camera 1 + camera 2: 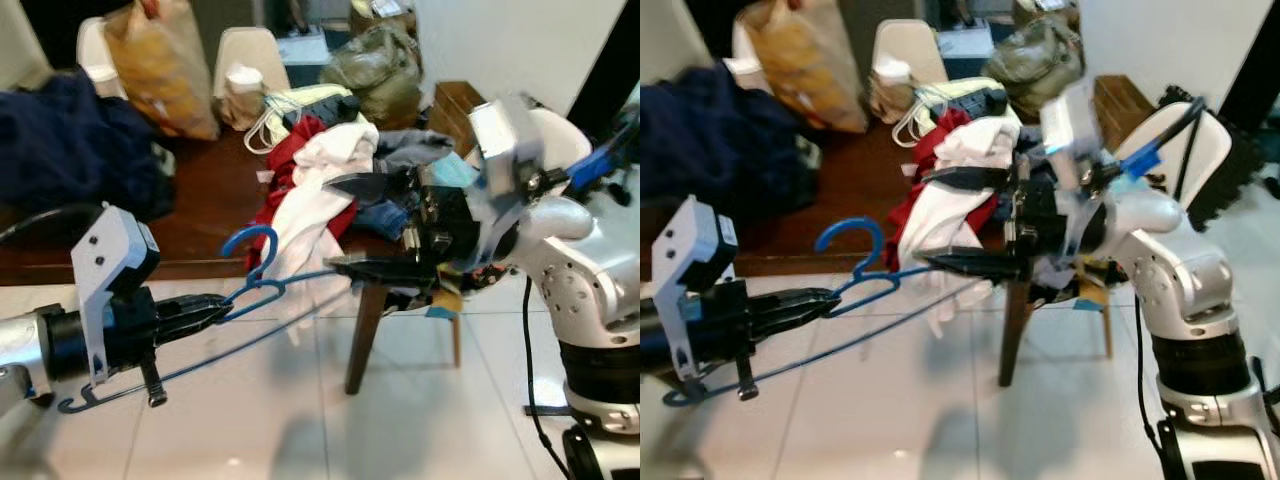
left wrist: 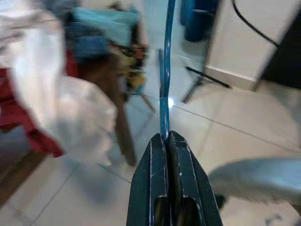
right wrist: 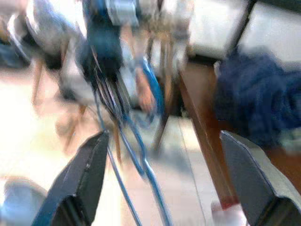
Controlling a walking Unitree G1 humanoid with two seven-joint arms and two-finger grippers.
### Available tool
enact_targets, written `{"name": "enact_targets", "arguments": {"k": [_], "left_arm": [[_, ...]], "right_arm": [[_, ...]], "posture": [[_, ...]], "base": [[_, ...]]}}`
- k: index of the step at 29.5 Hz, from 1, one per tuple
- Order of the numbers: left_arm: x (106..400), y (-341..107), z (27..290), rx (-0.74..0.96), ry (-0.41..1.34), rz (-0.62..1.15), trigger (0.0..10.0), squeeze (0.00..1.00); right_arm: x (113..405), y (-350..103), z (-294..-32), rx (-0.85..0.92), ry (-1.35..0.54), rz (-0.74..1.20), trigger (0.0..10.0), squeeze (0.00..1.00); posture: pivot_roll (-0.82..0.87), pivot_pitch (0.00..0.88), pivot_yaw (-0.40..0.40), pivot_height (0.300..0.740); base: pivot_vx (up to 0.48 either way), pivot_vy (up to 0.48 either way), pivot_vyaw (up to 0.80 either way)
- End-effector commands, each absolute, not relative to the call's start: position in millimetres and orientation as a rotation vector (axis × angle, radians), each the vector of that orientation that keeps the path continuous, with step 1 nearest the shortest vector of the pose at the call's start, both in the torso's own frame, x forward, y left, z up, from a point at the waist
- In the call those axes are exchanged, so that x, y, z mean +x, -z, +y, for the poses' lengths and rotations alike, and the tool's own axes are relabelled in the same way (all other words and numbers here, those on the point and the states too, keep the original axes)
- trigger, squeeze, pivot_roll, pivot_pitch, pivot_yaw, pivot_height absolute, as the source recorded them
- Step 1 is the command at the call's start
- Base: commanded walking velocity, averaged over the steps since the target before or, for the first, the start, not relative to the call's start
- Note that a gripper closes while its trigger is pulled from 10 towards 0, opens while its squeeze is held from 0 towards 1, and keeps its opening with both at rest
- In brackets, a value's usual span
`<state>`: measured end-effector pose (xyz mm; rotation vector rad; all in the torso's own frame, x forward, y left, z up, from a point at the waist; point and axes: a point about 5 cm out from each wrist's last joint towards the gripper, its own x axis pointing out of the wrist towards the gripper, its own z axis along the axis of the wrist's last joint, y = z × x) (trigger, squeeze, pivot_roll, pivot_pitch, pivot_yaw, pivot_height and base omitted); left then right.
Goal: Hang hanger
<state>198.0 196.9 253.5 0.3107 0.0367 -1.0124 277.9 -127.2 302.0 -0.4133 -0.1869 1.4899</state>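
The long bar (image 1: 205, 366) stays at its straight slant from a grip at the hanger's neck, so I expect the hanger (image 1: 262, 285) to tip stiffly on end if the robot's left gripper turns.
A blue wire hanger (image 1: 262, 283) hangs in the air above the tiled floor, hook (image 1: 253, 243) up and long bar slanting down to my left. My left gripper (image 1: 222, 306) is shut on its left shoulder, beside the neck; the left wrist view shows the fingers (image 2: 157, 160) pressed together on the blue wire (image 2: 165, 70). My right gripper (image 1: 345, 225) is open, facing the hanger from the right with its jaws spread wide, one above the other. Its lower finger (image 1: 365, 267) lies close to the hanger's right shoulder. In the blurred right wrist view the hanger (image 3: 141, 162) sits between the spread fingers (image 3: 80, 183).
Behind the hanger, a dark wooden table (image 1: 215, 190) carries a heap of white and red clothes (image 1: 320, 185) spilling over its edge. A navy garment (image 1: 70, 140) and bags (image 1: 160, 65) lie farther back. A table leg (image 1: 365, 335) stands below my right gripper.
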Motion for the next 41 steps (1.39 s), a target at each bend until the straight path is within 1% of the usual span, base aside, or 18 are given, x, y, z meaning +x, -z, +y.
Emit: {"name": "enact_targets", "arguments": {"k": [1,2,4,6,7,9,10,12,16,17,21,22,24,31,32,34,38,41], "left_arm": [[193,-250,194,0.329,1.100,0.053,10.0,0.00],[192,-249,194,0.332,1.114,0.054,10.0,0.00],[195,-247,200,0.351,1.109,0.064,10.0,0.00],[199,-246,203,0.372,1.090,0.067,10.0,0.00],[199,-246,203,0.372,1.090,0.067,10.0,0.00],[213,-244,209,0.421,0.976,0.005,10.0,0.00],[213,-244,209,0.421,0.976,0.005,10.0,0.00],[223,-240,210,0.429,0.914,-0.033,10.0,0.00],[229,-231,211,0.465,0.898,-0.056,10.0,0.00],[230,-228,211,0.485,0.897,-0.067,10.0,0.00],[231,-222,210,0.441,0.927,-0.048,10.0,0.00],[231,-222,210,0.441,0.927,-0.048,10.0,0.00],[225,-224,204,0.336,1.049,-0.058,10.0,0.00],[224,-223,202,0.322,1.087,-0.057,10.0,0.00],[223,-223,201,0.309,1.128,-0.066,10.0,0.00],[222,-223,200,0.307,1.164,-0.073,10.0,0.00],[220,-224,198,0.315,1.197,-0.068,10.0,0.00],[219,-226,196,0.308,1.218,-0.071,10.0,0.00]], "right_arm": [[285,-291,-128,-0.497,-1.430,-0.136,10.0,0.00],[288,-290,-129,-0.505,-1.407,-0.134,10.0,0.00],[302,-289,-134,-0.517,-1.295,-0.108,10.0,0.00],[305,-288,-135,-0.518,-1.278,-0.094,10.0,0.00],[305,-288,-135,-0.518,-1.278,-0.094,10.0,0.00],[306,-283,-139,-0.498,-1.272,-0.055,10.0,0.00],[306,-283,-139,-0.498,-1.272,-0.055,10.0,0.00],[304,-277,-141,-0.495,-1.283,-0.022,10.0,0.00],[300,-270,-145,-0.521,-1.314,0.028,10.0,0.00],[299,-267,-148,-0.532,-1.326,0.048,10.0,0.00],[300,-262,-165,-0.581,-1.309,0.131,10.0,0.00],[300,-262,-165,-0.581,-1.309,0.131,10.0,0.00],[299,-264,-171,-0.585,-1.311,0.149,10.0,0.00],[295,-266,-165,-0.559,-1.353,0.130,10.0,0.00],[290,-267,-155,-0.533,-1.401,0.094,10.0,0.00],[288,-268,-147,-0.516,-1.430,0.059,10.0,0.00],[286,-270,-139,-0.506,-1.452,0.013,10.0,0.00],[281,-268,-132,-0.503,-1.499,0.012,10.0,0.00]], "posture": [[-0.01,0.104,-0.024,0.740],[-0.01,0.104,-0.024,0.740],[-0.01,0.101,-0.024,0.740],[-0.01,0.101,-0.021,0.740],[-0.01,0.101,-0.021,0.740],[-0.01,0.101,-0.019,0.740],[-0.01,0.101,-0.019,0.740],[-0.02,0.101,-0.017,0.740],[-0.02,0.102,-0.017,0.740],[-0.02,0.102,-0.017,0.740],[-0.02,0.101,-0.016,0.740],[-0.02,0.101,-0.016,0.740],[-0.02,0.103,-0.018,0.740],[-0.02,0.104,-0.017,0.740],[-0.02,0.105,-0.017,0.740],[-0.02,0.105,-0.017,0.740],[-0.02,0.103,-0.017,0.740],[-0.02,0.103,-0.018,0.740]], "base": [[0.000,0.000,0.00],[0.000,0.000,0.00],[0.000,0.000,0.00],[0.000,0.000,0.00],[0.000,0.000,0.00],[0.000,0.000,-0.71],[0.000,0.000,-0.71],[0.000,0.000,-0.72],[0.000,0.000,-0.72],[0.000,0.000,-0.72],[0.000,0.000,-0.72],[0.000,0.000,-0.71],[0.000,0.000,-0.73],[0.000,0.000,-0.73],[0.000,0.000,-0.73],[0.000,0.000,-0.73],[0.000,0.000,-0.58],[0.000,0.000,0.00]]}}
